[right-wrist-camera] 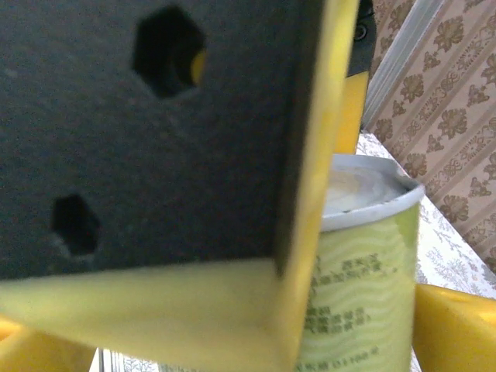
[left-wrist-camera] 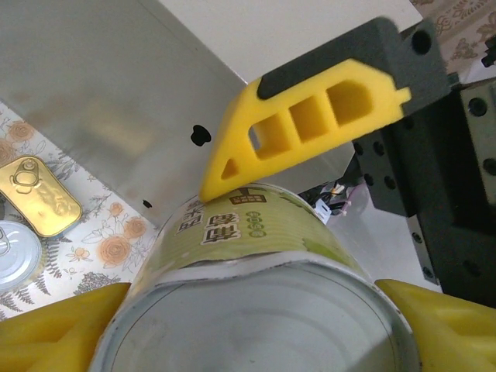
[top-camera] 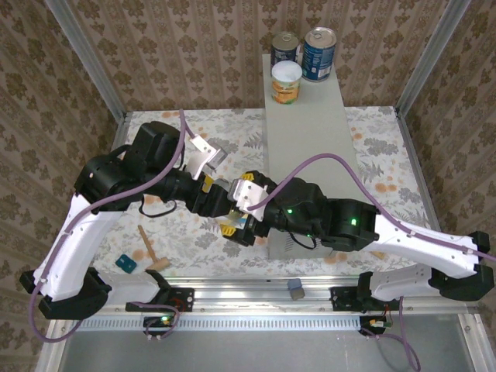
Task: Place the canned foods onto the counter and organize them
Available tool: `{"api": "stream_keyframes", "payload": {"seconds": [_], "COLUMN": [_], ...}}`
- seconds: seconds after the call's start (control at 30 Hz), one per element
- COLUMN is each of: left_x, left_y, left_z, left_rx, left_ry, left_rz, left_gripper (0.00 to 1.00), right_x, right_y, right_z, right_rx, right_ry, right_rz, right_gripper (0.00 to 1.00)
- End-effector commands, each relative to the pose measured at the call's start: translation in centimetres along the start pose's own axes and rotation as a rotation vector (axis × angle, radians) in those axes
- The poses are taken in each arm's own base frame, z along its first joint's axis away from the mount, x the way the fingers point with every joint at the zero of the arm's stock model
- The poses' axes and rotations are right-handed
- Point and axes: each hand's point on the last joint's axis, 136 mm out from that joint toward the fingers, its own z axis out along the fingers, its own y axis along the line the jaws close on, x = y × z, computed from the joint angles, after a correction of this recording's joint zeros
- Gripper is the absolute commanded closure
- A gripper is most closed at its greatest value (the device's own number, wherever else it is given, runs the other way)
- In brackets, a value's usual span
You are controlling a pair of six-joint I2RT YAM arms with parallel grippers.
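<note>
My left gripper is holding the yellow-green can (right-wrist-camera: 387,248) over toward one finger of my right gripper. My right gripper is already open, so it should move a little closer around the can (left-wrist-camera: 240,225) and then close to take it.
My left gripper (left-wrist-camera: 256,333) is shut on a yellow-green labelled can (left-wrist-camera: 256,232), its plain end toward the left wrist camera. The right gripper (right-wrist-camera: 248,341) stands open around the same can (right-wrist-camera: 364,271); one of its yellow fingers (left-wrist-camera: 310,116) lies on the can's side. In the top view both grippers meet just left of the counter (top-camera: 310,132), the left gripper (top-camera: 235,219) close to the right gripper (top-camera: 225,208), with the can mostly hidden. Two dark-blue cans (top-camera: 285,48) (top-camera: 318,54) and an orange-labelled can (top-camera: 286,83) stand at the counter's far end.
A flat gold tin (left-wrist-camera: 39,196) and another can's lid (left-wrist-camera: 15,256) lie on the floral table beside the counter's wall (left-wrist-camera: 101,101). A wooden mallet (top-camera: 151,252) and a teal block (top-camera: 126,263) lie at the near left. Metal frame posts bound the table.
</note>
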Motion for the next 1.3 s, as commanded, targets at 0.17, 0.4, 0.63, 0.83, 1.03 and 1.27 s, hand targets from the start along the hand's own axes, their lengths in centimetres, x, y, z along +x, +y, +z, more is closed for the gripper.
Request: {"api": "stream_keyframes", "payload": {"seconds": [0.17, 0.4, 0.63, 0.83, 1.03, 1.27], "left_x": [-1.1, -1.3, -1.6, -1.9, -2.0, -2.1], "left_y": [-2.2, -2.7, -3.2, -3.8, -4.2, -4.5], "left_z": [-1.5, -1.7, -2.1, -2.4, -2.9, -3.3], "left_rx": [0.076, 0.097, 0.119, 0.143, 0.147, 0.154], "left_ry": [-0.083, -0.097, -0.112, -0.125, -0.136, -0.145], "left_rz": [0.043, 0.048, 0.055, 0.059, 0.066, 0.076], "left_gripper": [0.48, 0.47, 0.46, 0.46, 0.46, 0.45], "right_x": [-2.6, -2.7, -2.9, -2.8, -2.8, -3.0], "right_y": [-1.4, -1.5, -1.7, -1.4, -1.7, -1.8], "right_z": [-0.4, -0.4, -0.6, -0.1, 0.1, -0.2], "right_rx": [0.070, 0.074, 0.082, 0.071, 0.089, 0.093], "right_ry": [-0.080, -0.082, -0.090, -0.076, -0.075, -0.082], "right_rz": [0.028, 0.035, 0.039, 0.038, 0.038, 0.038], "right_gripper": [0.11, 0.25, 0.30, 0.09, 0.12, 0.30]}}
